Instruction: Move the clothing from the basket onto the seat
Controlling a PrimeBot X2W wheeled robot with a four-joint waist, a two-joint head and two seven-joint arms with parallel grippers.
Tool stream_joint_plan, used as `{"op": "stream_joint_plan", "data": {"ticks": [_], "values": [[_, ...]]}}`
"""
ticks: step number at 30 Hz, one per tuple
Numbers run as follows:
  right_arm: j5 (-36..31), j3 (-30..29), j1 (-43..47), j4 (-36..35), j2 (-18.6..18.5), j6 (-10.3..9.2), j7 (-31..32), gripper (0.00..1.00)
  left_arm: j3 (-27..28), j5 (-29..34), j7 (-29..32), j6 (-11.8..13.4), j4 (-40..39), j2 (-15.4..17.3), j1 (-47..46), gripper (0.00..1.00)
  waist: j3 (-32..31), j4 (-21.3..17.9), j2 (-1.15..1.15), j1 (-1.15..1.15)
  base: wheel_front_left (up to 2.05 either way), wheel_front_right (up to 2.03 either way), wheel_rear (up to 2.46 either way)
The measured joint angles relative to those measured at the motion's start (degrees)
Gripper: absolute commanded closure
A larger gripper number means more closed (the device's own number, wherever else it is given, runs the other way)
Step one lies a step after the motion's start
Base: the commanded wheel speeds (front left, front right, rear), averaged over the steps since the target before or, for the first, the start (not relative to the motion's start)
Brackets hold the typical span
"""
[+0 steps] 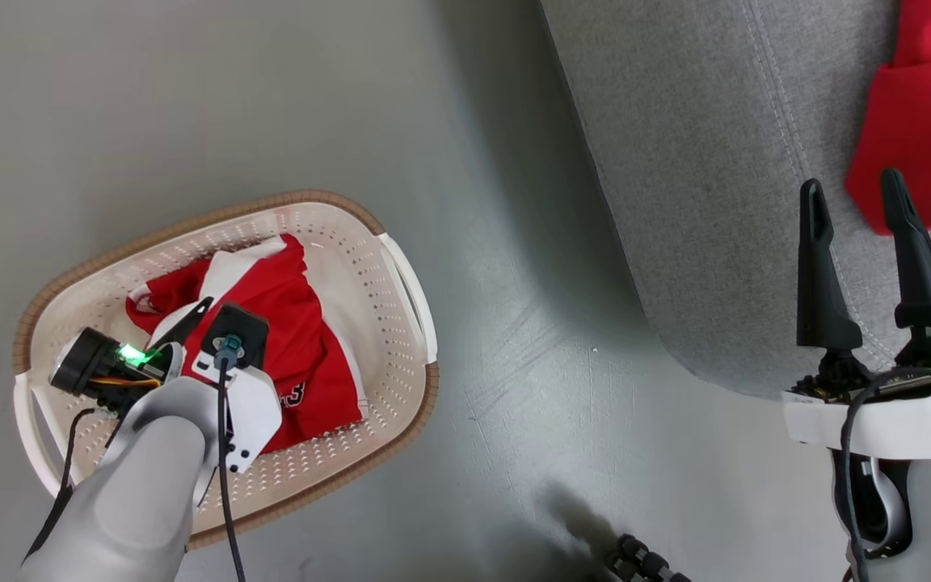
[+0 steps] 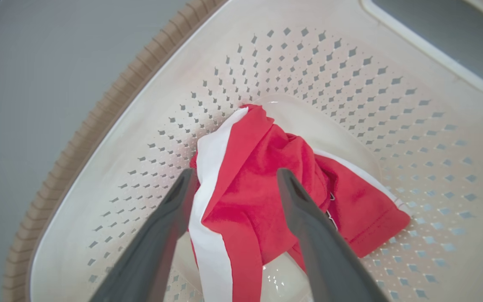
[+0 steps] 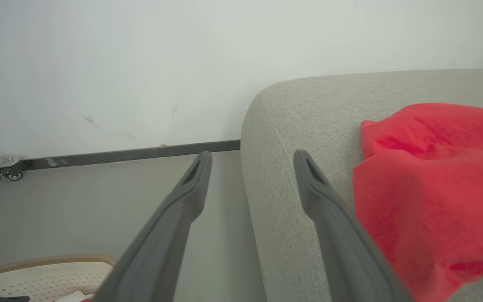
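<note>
The red clothing (image 2: pixel 260 201) will hang down and show more lettering when the robot lifts it, because a sliver of black-and-white print (image 2: pixel 331 217) is peeking out from under a fold.
The cream basket (image 1: pixel 401 267) with a brown rim stands on the floor at the left. Red clothing (image 1: pixel 304 339) with white trim lies crumpled inside it. My left gripper (image 2: pixel 235 178) reaches down into the basket, open, its two dark fingers straddling the red and white cloth (image 2: pixel 258 188) without closing on it. The grey seat (image 1: pixel 700 162) fills the upper right, and another red garment (image 1: pixel 926 121) lies on it. My right gripper (image 1: pixel 853 198) is open over the seat's edge, just left of that garment (image 3: pixel 434 188), holding nothing.
Grey floor (image 1: pixel 514 364) runs between the basket and the seat. A white wall (image 3: pixel 141 63) with a dark baseboard stands beyond the seat's end, with a small castor (image 3: pixel 14 175) at its foot. A dark ribbed object (image 1: pixel 643 562) juts in above the floor at the bottom edge.
</note>
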Motion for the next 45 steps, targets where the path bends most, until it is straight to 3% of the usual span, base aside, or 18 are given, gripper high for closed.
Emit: {"op": "stream_joint_plan", "data": {"ticks": [27, 28, 29, 31, 32, 45], "values": [[2.2, 2.0, -6.4, 4.9, 0.0, 0.0, -3.5, 0.0, -0.2, 2.6, 3.2, 4.5, 6.6, 1.4, -6.7, 0.0, 7.6, -2.7, 0.0, 0.0, 0.0, 0.0, 0.0], [2.2, 2.0, -6.6, 5.2, 0.0, 0.0, -3.5, 0.0, -0.2, 2.8, 3.3, 4.5, 6.9, 1.4, -6.7, 0.05, 7.8, -2.8, 0.0, 0.0, 0.0, 0.0, 0.0], [2.2, 2.1, -6.8, 5.4, 0.0, 0.0, -3.5, 0.0, -0.2, 2.8, 3.5, 4.6, 7.3, 1.4, -6.7, 0.44, 7.9, -2.8, 0.0, 0.0, 0.0, 0.0, 0.0], [2.2, 2.2, -6.9, 5.7, 0.0, 0.0, -3.6, 0.0, -0.2, 2.9, 3.8, 4.9, 8.0, 1.6, -6.8, 0.75, 8.1, -2.9, 0.0, 0.0, 0.0, 0.0, 0.0], [2.2, 2.3, -6.9, 5.9, 0.0, 0.0, -3.6, 0.0, -0.2, 2.9, 3.8, 5.1, 8.2, 1.6, -6.9, 0.98, 8.1, -3.0, 0.0, 0.0, 0.0, 0.0, 0.0], [2.2, 2.1, -9.1, 8.4, 0.0, 0.0, -4.8, 0.0, -0.2, 2.7, 1.6, 6.0, 8.6, 0.1, -7.1, 1.0, 7.2, -2.5, 0.0, 0.0, 0.0, 0.0, 0.0]]}}
